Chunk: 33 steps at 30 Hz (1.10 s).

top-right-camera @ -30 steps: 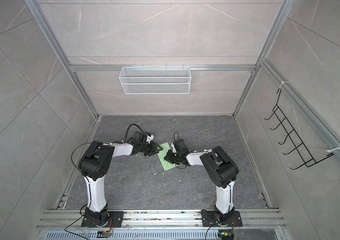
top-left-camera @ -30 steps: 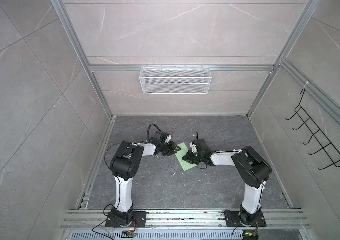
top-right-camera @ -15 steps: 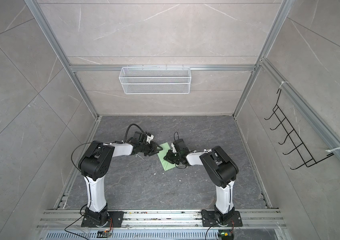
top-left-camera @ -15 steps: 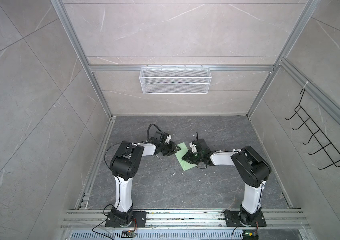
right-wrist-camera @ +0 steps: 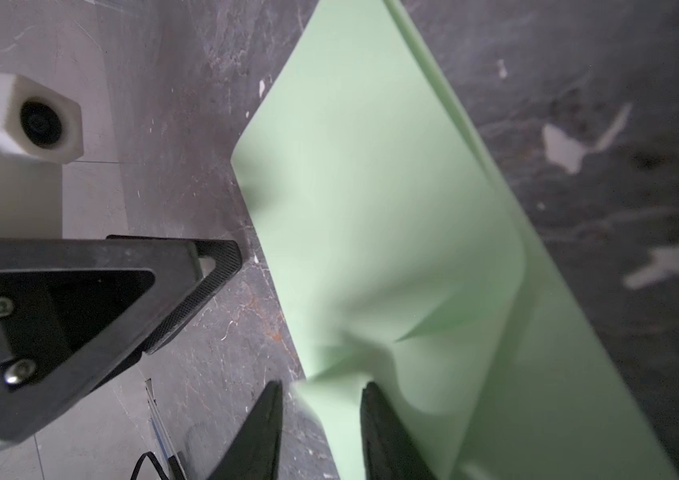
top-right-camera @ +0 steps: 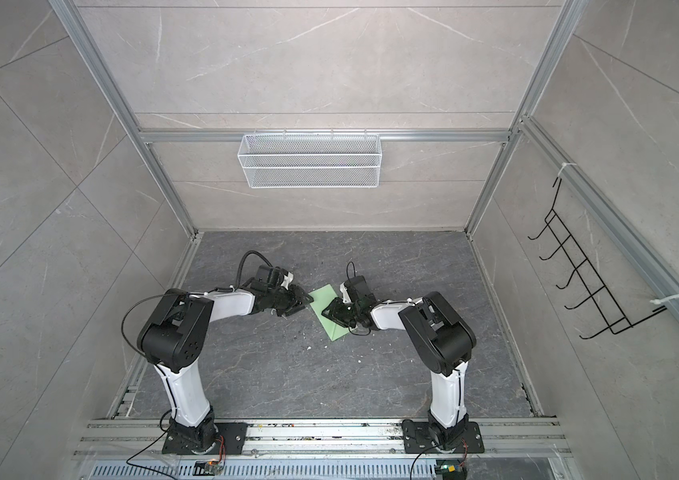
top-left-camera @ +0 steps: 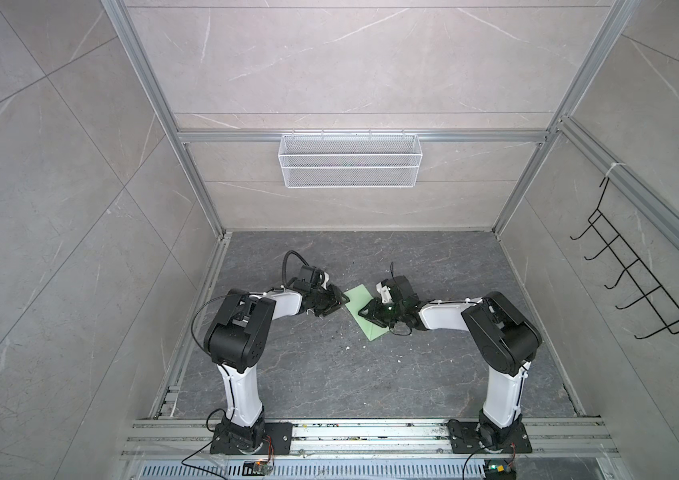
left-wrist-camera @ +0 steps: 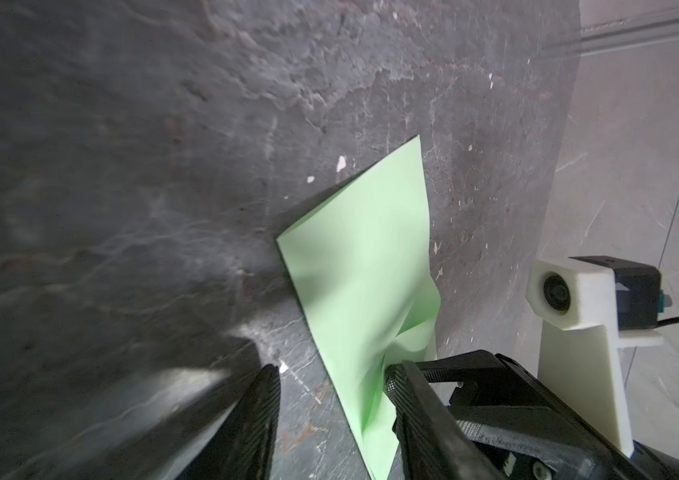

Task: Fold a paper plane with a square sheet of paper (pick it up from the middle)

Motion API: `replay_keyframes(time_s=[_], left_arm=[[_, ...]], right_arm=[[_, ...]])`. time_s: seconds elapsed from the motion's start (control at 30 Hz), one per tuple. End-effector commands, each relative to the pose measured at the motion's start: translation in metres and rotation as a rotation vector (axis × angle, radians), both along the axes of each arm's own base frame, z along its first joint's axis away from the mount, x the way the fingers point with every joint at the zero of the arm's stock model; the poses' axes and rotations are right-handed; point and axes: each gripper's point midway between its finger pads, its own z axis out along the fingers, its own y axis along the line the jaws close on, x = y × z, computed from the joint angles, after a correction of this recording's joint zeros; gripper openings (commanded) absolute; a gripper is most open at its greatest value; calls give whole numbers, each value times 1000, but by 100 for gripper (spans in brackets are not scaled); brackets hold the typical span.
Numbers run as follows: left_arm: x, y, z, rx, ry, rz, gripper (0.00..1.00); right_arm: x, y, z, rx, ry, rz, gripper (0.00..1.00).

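Note:
The sheet's folded flap point(right-wrist-camera: 363, 357) puckers up at my right gripper, so next my left gripper pins the sheet's edge point(right-wrist-camera: 297, 329) while my right gripper closes and presses the flap down.
The square sheet of paper point(top-left-camera: 356, 301) point(top-right-camera: 323, 300), pale green, lies folded over on the dark floor between my two grippers. No paper plane is in view. My left gripper point(top-left-camera: 339, 301) point(left-wrist-camera: 333, 386) is open at the sheet's left edge. That edge point(left-wrist-camera: 362, 270) runs between its fingers and touches only one pad point(left-wrist-camera: 406, 390). My right gripper point(top-left-camera: 364, 312) point(right-wrist-camera: 321, 399) is open too. A raised, blurred flap of the sheet point(right-wrist-camera: 371, 187) sits in the gap, against one finger point(right-wrist-camera: 377, 419) and clear of the other.
A white wire basket point(top-left-camera: 350, 160) hangs on the back wall and a black hook rack point(top-left-camera: 637, 282) on the right wall. White flecks point(top-left-camera: 346, 336) dot the floor. Aluminium rails point(top-left-camera: 371, 432) run along the front. The left gripper's finger point(right-wrist-camera: 213, 266) stands close beside the right one.
The right gripper's jaws have parted from shut, and the paper flap has come loose between them. The left arm and its gripper have moved left and slightly toward the front; the right arm stays almost where it was.

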Motion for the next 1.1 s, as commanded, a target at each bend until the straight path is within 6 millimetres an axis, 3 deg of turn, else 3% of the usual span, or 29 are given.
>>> replay_keyframes(time_s=[0.0,0.17,0.4,0.6,0.8,1.07], left_arm=[[-4,2,24,-10,-37,17,48],[-18,-7,28,-17,-41,-14,43],[-33,-40,19,-22,-18,-103,15],[-37,-59,7,-18,5,-153,1],[-37,-64,-9,11,46,-180,0],[-50,-51,-39,112,111,-203,0]], right_arm=[[-15,-24,-39,-135,104,-48,39],[-16,-27,-39,-141,109,-51,38],[-21,-31,-47,-165,139,-48,12],[-22,-32,-49,-172,145,-50,4],[-21,-31,-48,-169,144,-50,4],[-15,-25,-31,-114,98,-34,4]])
